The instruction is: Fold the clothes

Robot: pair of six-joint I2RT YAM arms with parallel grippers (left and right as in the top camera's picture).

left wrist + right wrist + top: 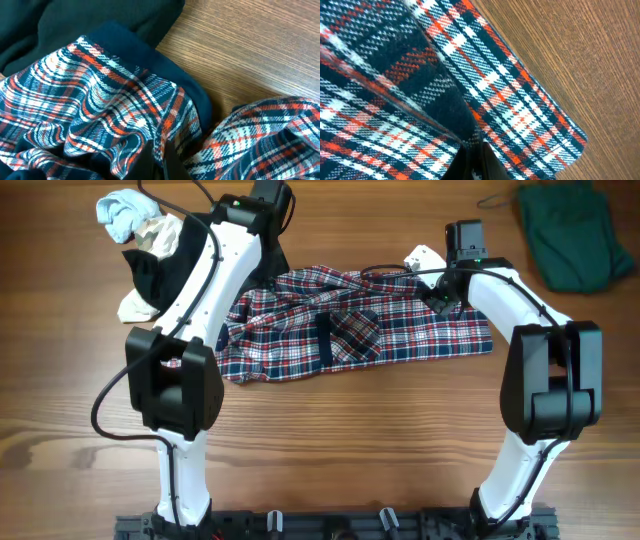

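Note:
I should open my left gripper and lift it clear while my right gripper pulls the other end [478,335] away, because the plaid garment lies bunched [75,44] against the black clothes.
The red, white and navy plaid garment [350,330] lies crumpled across the middle of the table, with a dark navy strip on its front. My left gripper [262,272] is at its far left corner. In the left wrist view its fingers [162,161] are shut on a fold of plaid cloth [100,100] next to the navy trim [165,70]. My right gripper [438,296] is at the garment's far right part. In the right wrist view its fingers [475,156] are shut on a raised fold of the plaid cloth [485,80].
A pile of other clothes [150,250], light blue, cream and black, lies at the far left under the left arm. A dark green garment [575,235] lies at the far right corner. Bare wooden table [350,450] lies in front of the plaid garment.

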